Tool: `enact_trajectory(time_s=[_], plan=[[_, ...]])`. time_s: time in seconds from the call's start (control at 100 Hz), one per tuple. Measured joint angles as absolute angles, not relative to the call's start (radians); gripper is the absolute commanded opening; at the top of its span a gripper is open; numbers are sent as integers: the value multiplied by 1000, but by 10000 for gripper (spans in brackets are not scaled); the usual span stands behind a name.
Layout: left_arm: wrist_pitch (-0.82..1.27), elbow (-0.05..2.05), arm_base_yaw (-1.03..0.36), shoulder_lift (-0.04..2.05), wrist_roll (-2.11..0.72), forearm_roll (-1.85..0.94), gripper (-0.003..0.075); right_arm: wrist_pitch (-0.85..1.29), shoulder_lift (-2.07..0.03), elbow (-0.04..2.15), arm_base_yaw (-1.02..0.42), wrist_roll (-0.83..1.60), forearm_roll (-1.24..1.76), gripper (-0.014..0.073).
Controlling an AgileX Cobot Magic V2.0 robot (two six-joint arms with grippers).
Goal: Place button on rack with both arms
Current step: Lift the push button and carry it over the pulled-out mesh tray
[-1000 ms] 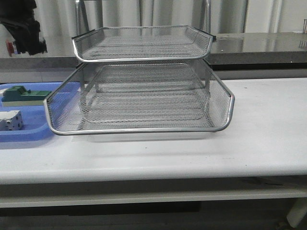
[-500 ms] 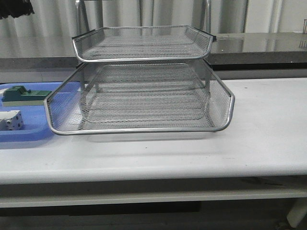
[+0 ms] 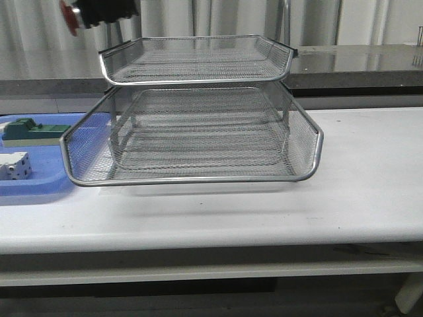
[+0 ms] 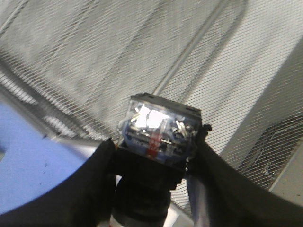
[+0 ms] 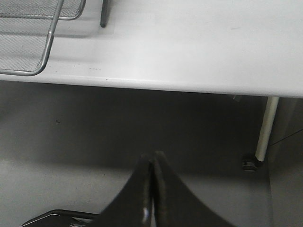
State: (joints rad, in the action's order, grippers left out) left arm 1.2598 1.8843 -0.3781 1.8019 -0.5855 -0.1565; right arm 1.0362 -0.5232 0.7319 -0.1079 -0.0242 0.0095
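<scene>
The rack's lower level (image 3: 205, 125) is open and empty for the button, so I should now bring the button there with my left gripper until it touches the mesh (image 3: 203, 150).
My left gripper (image 3: 99, 10) is high at the upper left of the front view, just left of and above the top tier of the silver wire-mesh rack (image 3: 198, 105). It is shut on the button, whose red cap (image 3: 67, 14) sticks out to the left. In the left wrist view my left gripper (image 4: 154, 163) clamps the button's black body, with its clear rear block (image 4: 158, 130) pointing at the rack's mesh (image 4: 94, 56). My right gripper (image 5: 152, 163) is shut and empty, higher than the table top, and does not show in the front view.
A flat blue tray (image 3: 33, 178) left of the rack holds a green block (image 3: 36, 131) and a white block (image 3: 14, 166). A grey counter (image 3: 357, 63) runs behind the white table (image 3: 370, 172). A table leg (image 5: 265, 127) shows in the right wrist view.
My left gripper, with the button in it, rose at the upper left and has moved further right, next to the rack's top tier.
</scene>
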Motion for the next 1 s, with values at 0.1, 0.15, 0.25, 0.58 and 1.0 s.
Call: enact_trajectory(time_s=[0.1,0.15,0.25,0.58,1.0], plan=[[1260,1884,-461,1814,-586,-160,-14,1036,-523,732,-108,-24,9,-67],[1260,1884,-494,1826,-586,-162,-14,1036,-523,732,-108,-24,9,-67],[1258,1884,-546,1863,-587,-162,-14,1036,-523,732,-108,-24,9,-67],[1250,1884,-606,2006,-587,-162,-14,1036,-523,732,-108,-21,9,-67],[1245,1883,-606,2063,-587,-164,-14,1036,-523,732,-108,-21,9,-67]])
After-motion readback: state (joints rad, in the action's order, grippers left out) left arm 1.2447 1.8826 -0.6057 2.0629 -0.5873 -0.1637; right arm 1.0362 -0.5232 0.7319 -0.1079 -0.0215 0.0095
